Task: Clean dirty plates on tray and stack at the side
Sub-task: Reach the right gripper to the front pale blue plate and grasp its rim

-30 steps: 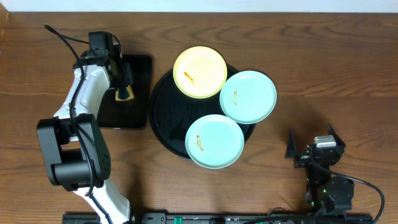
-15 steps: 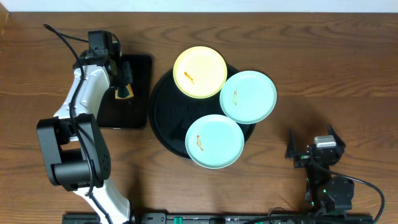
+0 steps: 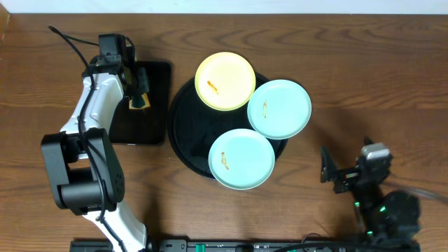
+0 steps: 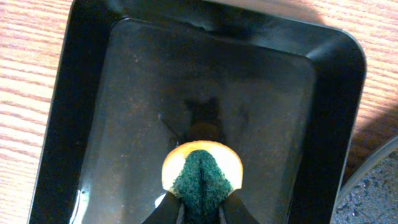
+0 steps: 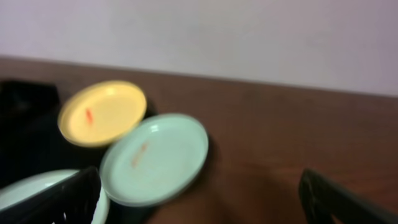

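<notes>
My right gripper should take the smeared front mint-blue plate by its rim (image 3: 273,162) and pick it up before the wiping, because my left gripper is holding the yellow sponge (image 3: 142,103).
Three plates rest on the round black tray (image 3: 185,133): a pale yellow plate (image 3: 225,81) at the far edge, one mint-blue plate (image 3: 279,108) on the right and another mint-blue plate (image 3: 242,159) at the front. Each carries a small orange smear. My left gripper (image 3: 140,98) hovers over the rectangular black tray (image 3: 157,77), shut on a yellow sponge with a green scouring face (image 4: 202,174). My right gripper (image 3: 346,168) is open and empty over the tabletop, right of the front plate. Its blurred wrist view shows the yellow plate (image 5: 102,112) and a mint-blue plate (image 5: 155,158) ahead.
The rectangular tray (image 4: 81,93) lies just left of the round tray, its wet glossy floor holding nothing but the sponge's reflection. Brown wood-grain tabletop (image 3: 371,77) stretches to the right of the plates. A pale wall (image 5: 249,31) bounds the far side.
The right arm has started moving: its wrist has shifted a little rightward and its view is blurred. The left gripper has edged the sponge slightly toward the far side.
</notes>
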Controlling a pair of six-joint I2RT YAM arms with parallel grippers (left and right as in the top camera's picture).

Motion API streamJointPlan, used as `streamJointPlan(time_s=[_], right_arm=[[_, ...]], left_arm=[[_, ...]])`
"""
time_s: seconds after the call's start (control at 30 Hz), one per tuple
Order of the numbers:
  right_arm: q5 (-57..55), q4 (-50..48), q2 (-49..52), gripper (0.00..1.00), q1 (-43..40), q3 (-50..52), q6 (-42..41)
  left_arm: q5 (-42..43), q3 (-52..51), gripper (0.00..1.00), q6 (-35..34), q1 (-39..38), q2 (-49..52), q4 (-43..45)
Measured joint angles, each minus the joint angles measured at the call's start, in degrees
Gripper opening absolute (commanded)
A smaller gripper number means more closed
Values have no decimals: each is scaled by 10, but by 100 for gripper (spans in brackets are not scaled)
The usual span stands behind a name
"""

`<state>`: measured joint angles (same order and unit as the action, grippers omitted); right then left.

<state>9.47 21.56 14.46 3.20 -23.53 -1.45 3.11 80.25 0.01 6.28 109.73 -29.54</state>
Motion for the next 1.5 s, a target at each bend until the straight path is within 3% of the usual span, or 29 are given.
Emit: streamJointPlan(time_s=[0.1,0.23,0.37,0.43,0.5,0.6,0.77,1.0,1.27,1.5], right_arm=[[0,137,113,99,0,-140,-9],[10,375,340,99,0,-386,-14],[50,494,513,99,0,-565,-27],[96,543,571,59,0,-619,-33],[145,551,612,49,0,-643,-50],[161,557,641,49,9,-642,-94],[93,540,655,50,110,-573,-192],[-4,422,657,47,247,-419,-320],[-26,280,658,38,297,-296,-386],[-31,184,657,37,310,-232,-414]], left_arm=[[0,-1,11,0,0,-19,0],[0,-1,11,0,0,-64,-2],[-1,-1,11,0,0,-83,-2],[0,-1,11,0,0,-82,-8],[0,-1,11,0,0,-82,-12],[0,-1,11,0,0,-82,-19],[0,-1,11,0,0,-82,-20],[0,-1,11,0,0,-82,-23],[0,-1,12,0,0,-82,-30],[0,-1,13,0,0,-82,-31]])
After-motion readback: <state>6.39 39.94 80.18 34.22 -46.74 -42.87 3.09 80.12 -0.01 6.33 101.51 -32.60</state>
